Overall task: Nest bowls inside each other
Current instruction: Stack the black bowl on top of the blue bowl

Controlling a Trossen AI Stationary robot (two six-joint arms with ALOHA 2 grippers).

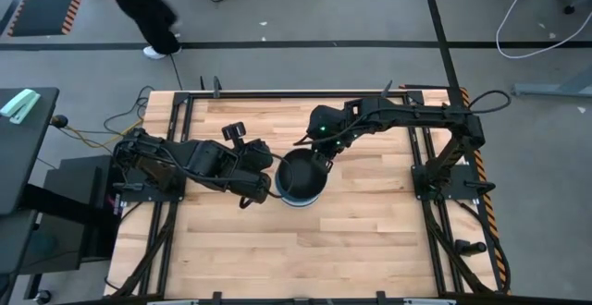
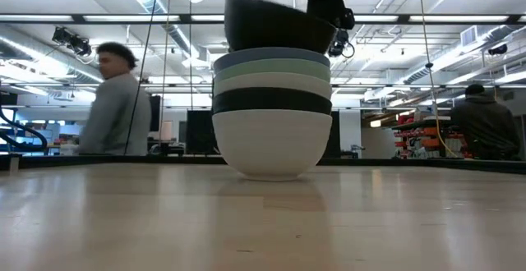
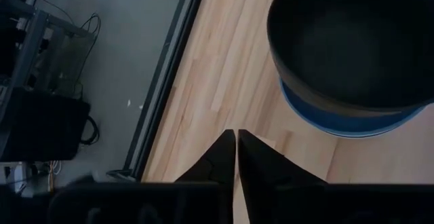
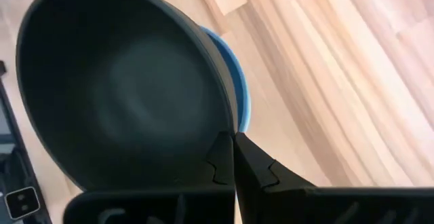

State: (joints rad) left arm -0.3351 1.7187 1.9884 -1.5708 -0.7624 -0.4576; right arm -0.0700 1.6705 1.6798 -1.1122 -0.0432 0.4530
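Observation:
The top black bowl slants [image 2: 275,26] above the blue bowl. Next, my right gripper lowers it and lets it go, then pushes inside the top black bowl [image 1: 301,172] to make it level.
A stack of bowls [image 1: 301,192] stands on the wooden table near its middle. In the low view it shows, from the bottom up, a white bowl [image 2: 271,144], a black bowl [image 2: 271,101], a white bowl [image 2: 271,83], a mint green bowl [image 2: 271,69] and a blue bowl [image 2: 271,56]. My right gripper [image 4: 234,142] is shut on a second black bowl [image 2: 275,25] right over the stack. My left gripper [image 3: 236,139] is shut and empty, close to the stack's left side [image 1: 268,183]. My right gripper pinches the top black bowl's rim [image 4: 230,125] on its far right side, one finger inside [image 4: 218,157] and one outside [image 4: 258,166]. The fingers come from above, pointing down. The bowl is slightly tilted, its base at the blue bowl's mouth [image 2: 271,51]; I cannot tell whether it rests there.
Black frame rails [image 1: 421,157] run along the table's left and right sides. Bare wood [image 1: 305,250] lies toward the near edge. People stand in the room behind the table [image 2: 115,107].

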